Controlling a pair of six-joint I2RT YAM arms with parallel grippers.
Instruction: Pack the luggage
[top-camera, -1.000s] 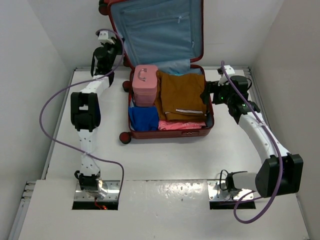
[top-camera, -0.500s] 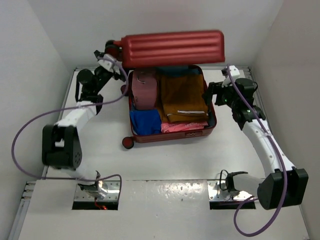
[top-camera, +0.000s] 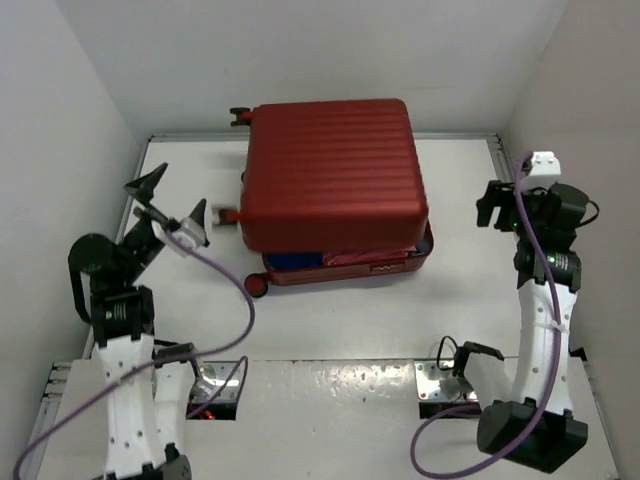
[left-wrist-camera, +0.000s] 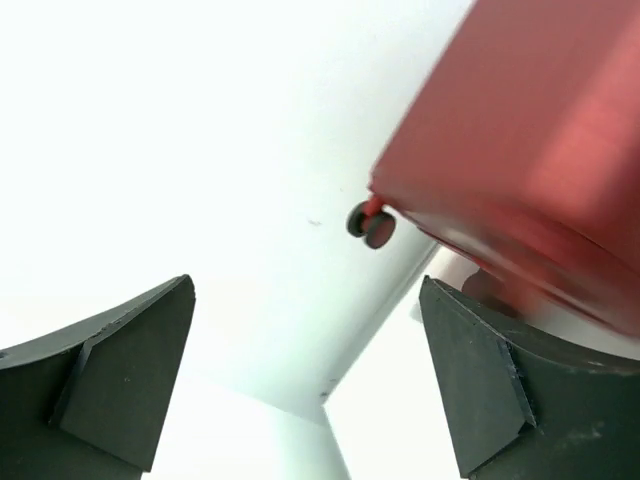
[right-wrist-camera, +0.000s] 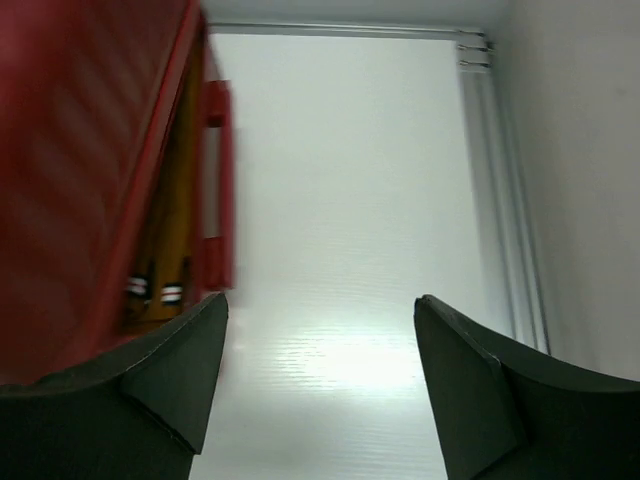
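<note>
The luggage's wheel end faces my left gripper and the lid gapes, so my right gripper should push the luggage's front corner (top-camera: 424, 250), turning the luggage before closing it.
The dark red ribbed luggage (top-camera: 330, 170) lies in the middle of the white table with its lid lowered over the base. A narrow gap at the front edge shows blue and pink clothes (top-camera: 335, 258). My left gripper (top-camera: 172, 203) is raised to the left of the case, open and holding nothing. In the left wrist view the left gripper (left-wrist-camera: 305, 283) points past the luggage (left-wrist-camera: 540, 130) and a wheel (left-wrist-camera: 372, 225). My right gripper (top-camera: 497, 212) stands off the case's right side. In the right wrist view the right gripper (right-wrist-camera: 321, 298) is open over bare table, with the luggage (right-wrist-camera: 90, 170) and a mustard garment (right-wrist-camera: 172, 235) at the left.
White walls close in the table on the left, back and right. A metal rail (right-wrist-camera: 500, 200) runs along the right edge. Purple cables (top-camera: 235, 300) loop beside each arm. The case's front-left wheel (top-camera: 256, 286) sticks out toward my left arm.
The lid swung down from upright onto the packed base. My left gripper opened, let go of the lid and pulled back to the near left. The right arm drew away to the right.
</note>
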